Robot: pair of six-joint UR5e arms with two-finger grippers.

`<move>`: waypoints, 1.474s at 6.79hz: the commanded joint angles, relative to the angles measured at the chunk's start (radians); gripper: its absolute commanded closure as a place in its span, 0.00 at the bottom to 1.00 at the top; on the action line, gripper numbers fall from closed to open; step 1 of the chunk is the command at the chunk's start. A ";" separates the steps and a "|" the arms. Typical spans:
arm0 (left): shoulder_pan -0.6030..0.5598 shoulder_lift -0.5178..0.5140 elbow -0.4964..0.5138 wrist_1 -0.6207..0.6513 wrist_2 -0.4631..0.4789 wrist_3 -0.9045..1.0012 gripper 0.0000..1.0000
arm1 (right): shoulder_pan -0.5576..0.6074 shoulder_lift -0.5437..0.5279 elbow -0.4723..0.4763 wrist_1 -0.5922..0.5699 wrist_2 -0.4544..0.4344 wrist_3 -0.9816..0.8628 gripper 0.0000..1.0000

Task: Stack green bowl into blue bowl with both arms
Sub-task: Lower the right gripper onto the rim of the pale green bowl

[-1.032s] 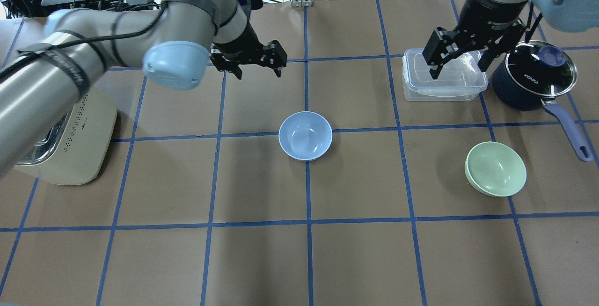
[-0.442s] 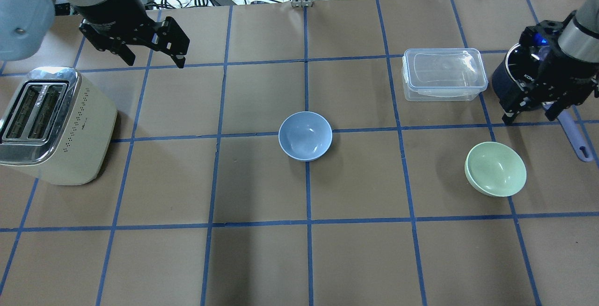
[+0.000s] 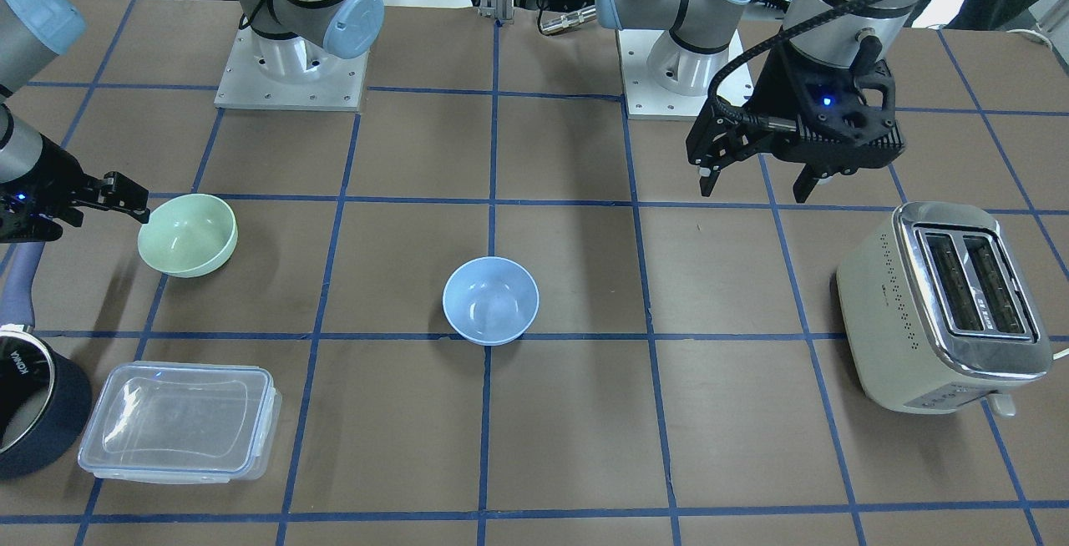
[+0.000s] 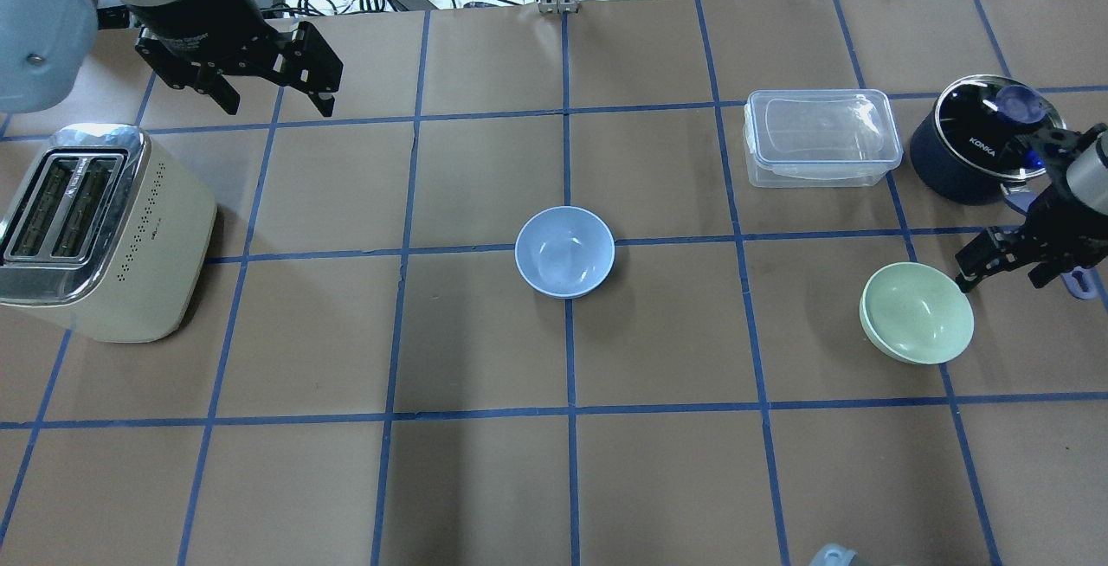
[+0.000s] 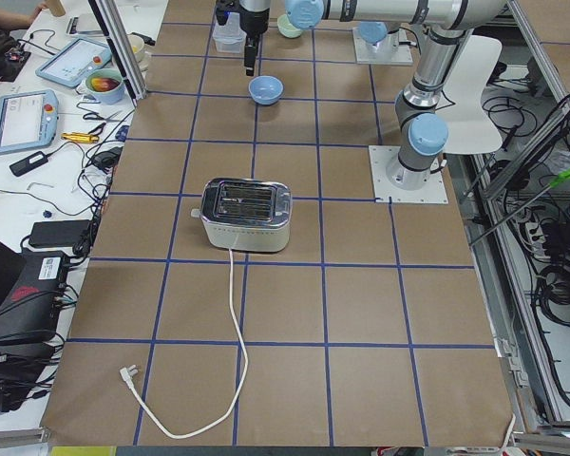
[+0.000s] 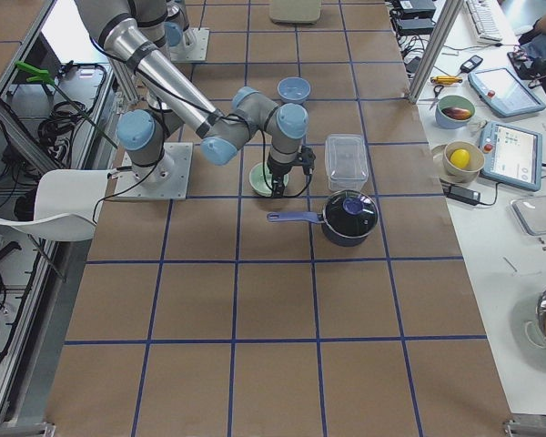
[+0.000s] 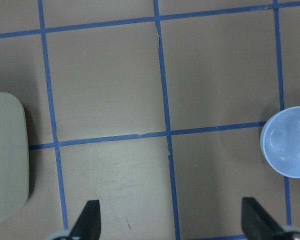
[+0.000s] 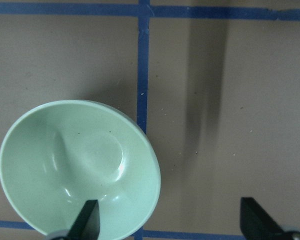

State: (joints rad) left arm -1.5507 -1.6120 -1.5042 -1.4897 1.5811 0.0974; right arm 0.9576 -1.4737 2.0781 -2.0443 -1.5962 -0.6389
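The green bowl [image 3: 187,235] will sit deep inside the blue bowl [image 3: 491,300], almost rim to rim, when the robot lowers it in, because the two bowls have similar width and taper.
The green bowl [image 4: 916,312] sits upright on the table's right side; it also shows in the front view [image 3: 187,235] and the right wrist view [image 8: 80,167]. The blue bowl [image 4: 564,252] sits upright at the table's centre, empty, and shows in the front view [image 3: 490,300] and at the left wrist view's right edge [image 7: 287,149]. My right gripper [image 4: 1004,276] is open and empty, low, just right of the green bowl's rim. My left gripper [image 4: 277,103] is open and empty, raised over the far left of the table, well away from both bowls.
A cream toaster [image 4: 95,228] stands at the left edge. A clear lidded container [image 4: 821,135] and a navy saucepan [image 4: 987,146] with a glass lid stand at the far right; the pan's handle runs under my right gripper. Fruit bowls stand beyond the far edge.
My left arm swung from the table's middle back to the far left. My right gripper moved from over the clear container down beside the green bowl. Both bowls stayed put.
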 commanded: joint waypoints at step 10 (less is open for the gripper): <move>0.001 0.009 -0.002 -0.003 -0.003 -0.007 0.00 | 0.042 0.013 -0.124 0.084 0.102 0.002 1.00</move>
State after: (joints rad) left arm -1.5493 -1.6024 -1.5063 -1.4937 1.5786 0.0916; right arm 0.9658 -1.4600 2.0556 -2.0764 -1.5346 -0.6467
